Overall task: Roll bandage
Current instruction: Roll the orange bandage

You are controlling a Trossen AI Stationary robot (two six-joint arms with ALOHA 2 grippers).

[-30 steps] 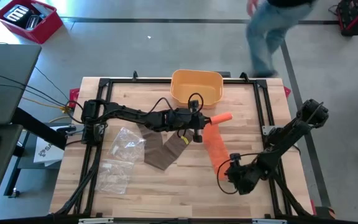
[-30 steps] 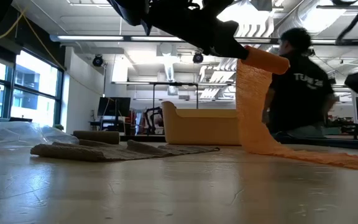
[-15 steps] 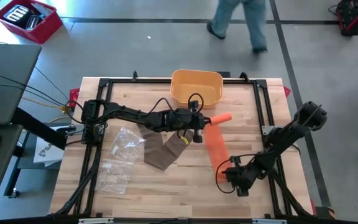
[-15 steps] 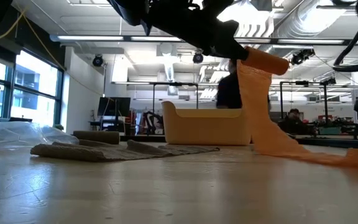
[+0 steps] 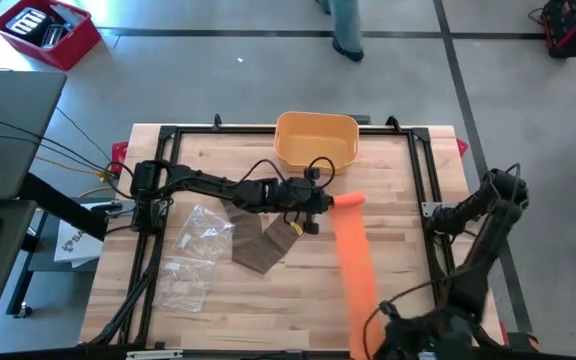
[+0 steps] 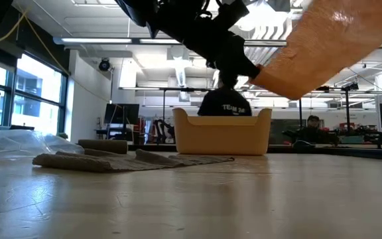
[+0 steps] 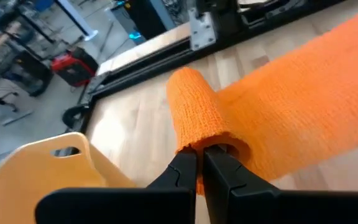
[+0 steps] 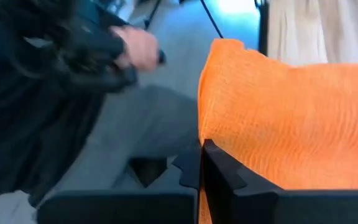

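The bandage strip is stretched tight from the roll to the table's near edge, so I should next swing the bandage strip's loose end toward the table's near right corner with my right gripper.
An orange bandage roll hangs above the table's middle, with my left gripper shut at its end. From the roll, the unrolled orange strip runs straight toward the table's near edge and clear of the wood. There my right gripper is shut on the strip's free end. In the low view the strip slants upward from the roll. My left gripper has its shut fingertips on the rim of the roll's open end, coming at it nearly level from the table's left and along the roll. I cannot tell whether one finger is inside. The roll is lifted clear of the table. My right gripper pinches the strip's free end between its two fingers, near one side edge. The strip is lifted off the table and drawn taut toward the roll.
A yellow bin stands at the table's far edge. A brown bandage lies unrolled left of the middle, and a clear plastic bag lies farther left. A person walks on the floor beyond the table.
My right gripper has shut on the strip's free end, risen and drawn back toward the table's near edge. The strip, which lay slack on the wood, is now lifted clear and pulled straight. The roll in my left gripper has swung a little toward the near side.
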